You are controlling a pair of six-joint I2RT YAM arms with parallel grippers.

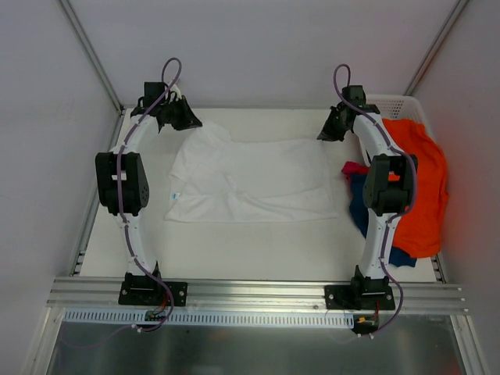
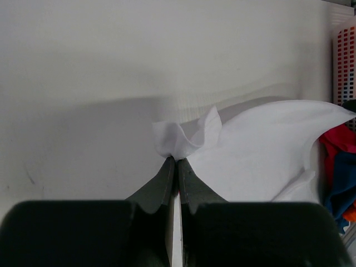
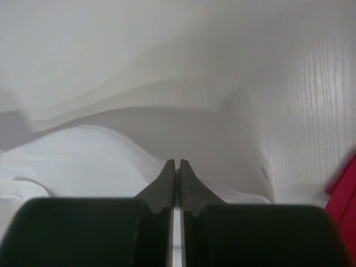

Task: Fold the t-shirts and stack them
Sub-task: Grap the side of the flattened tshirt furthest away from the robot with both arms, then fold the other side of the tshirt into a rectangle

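I keep pulling the white t-shirt's far edge (image 1: 273, 142) closer with my right gripper until it lies over the near half (image 1: 308, 201), because both grippers hold that edge.
The white t-shirt (image 1: 242, 183) lies spread across the middle of the table, its far edge lifted at both corners. My left gripper (image 1: 187, 119) is shut on the far left corner; in the left wrist view a tuft of white cloth (image 2: 186, 136) sticks out past the left gripper (image 2: 178, 160). At the far right corner my right gripper (image 1: 332, 129) is also shut, and in the right wrist view the right gripper (image 3: 177, 162) pinches a thin edge of the white t-shirt (image 3: 83, 161). The orange t-shirt (image 1: 422, 180), navy blue t-shirt (image 1: 359, 209) and magenta t-shirt (image 1: 353, 167) lie heaped at the right.
A white lattice basket (image 1: 400, 105) stands at the far right corner, partly under the orange t-shirt. The right arm's forearm crosses above the heap. Grey walls close in the table on the left, back and right, and a metal rail runs along the near edge.
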